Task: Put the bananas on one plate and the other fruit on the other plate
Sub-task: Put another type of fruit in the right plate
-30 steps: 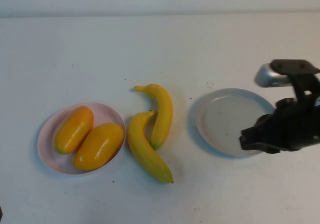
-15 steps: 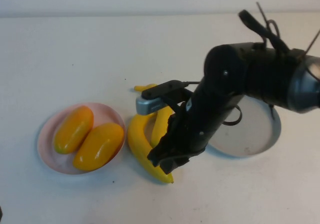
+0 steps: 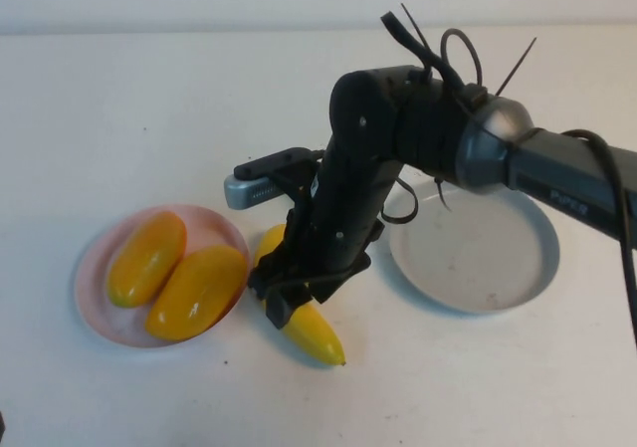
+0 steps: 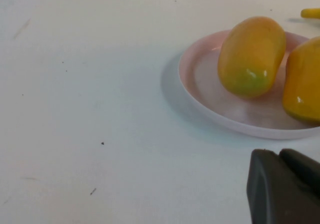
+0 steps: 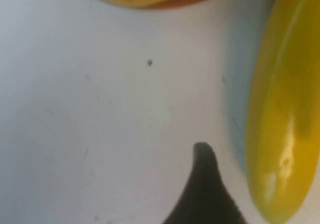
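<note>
I keep lowering my right gripper until its fingers straddle the banana's middle [image 5: 285,89], as the strip [image 5: 220,109] beside the near banana is open for the finger.
Two orange-yellow mango-like fruits [image 3: 147,258] [image 3: 197,291] lie on the pink plate [image 3: 95,313] at the left. The grey plate [image 3: 478,258] sits empty at the right. One banana [image 3: 314,333] lies between the plates, and my right arm covers its middle. The second banana is hidden behind that arm. My right gripper [image 3: 287,303] is low over the near banana and open. In the right wrist view one dark finger [image 5: 205,184] stands beside the banana [image 5: 285,109]. My left gripper [image 4: 285,189] is parked near the pink plate [image 4: 210,99], shut and empty.
The white table runs back to a pale wall. My right arm [image 3: 398,138], with loose cable ties, reaches from the right across the grey plate's left rim. The left wrist view shows both fruits [image 4: 251,54] [image 4: 302,84] and a banana tip [image 4: 311,13].
My right arm has swung left from over the grey plate to the bananas and come down over the near one. The fruits and plates have not moved.
</note>
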{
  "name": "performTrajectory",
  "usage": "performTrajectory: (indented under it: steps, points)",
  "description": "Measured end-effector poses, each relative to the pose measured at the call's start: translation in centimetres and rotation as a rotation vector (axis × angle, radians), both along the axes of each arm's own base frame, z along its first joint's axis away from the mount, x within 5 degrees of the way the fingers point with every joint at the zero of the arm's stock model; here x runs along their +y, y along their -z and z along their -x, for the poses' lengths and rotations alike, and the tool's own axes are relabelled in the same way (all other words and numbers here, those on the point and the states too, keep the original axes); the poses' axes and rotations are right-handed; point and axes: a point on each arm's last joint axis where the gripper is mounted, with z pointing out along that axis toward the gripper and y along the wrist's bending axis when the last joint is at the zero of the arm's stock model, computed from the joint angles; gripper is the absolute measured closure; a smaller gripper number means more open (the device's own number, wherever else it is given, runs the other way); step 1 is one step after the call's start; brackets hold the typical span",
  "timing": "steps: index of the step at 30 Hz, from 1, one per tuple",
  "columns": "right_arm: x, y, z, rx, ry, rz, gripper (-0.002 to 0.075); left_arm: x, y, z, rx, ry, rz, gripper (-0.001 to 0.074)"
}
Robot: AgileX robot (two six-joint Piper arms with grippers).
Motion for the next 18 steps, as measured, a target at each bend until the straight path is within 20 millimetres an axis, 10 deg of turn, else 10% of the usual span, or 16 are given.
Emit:
performTrajectory:
  steps: [18]
  points:
    - [1.4, 4.3, -2.0, 0.046, 0.046, 0.085, 0.0274, 0.0, 0.0, 0.0, 0.000, 0.000, 0.000, 0.0738]
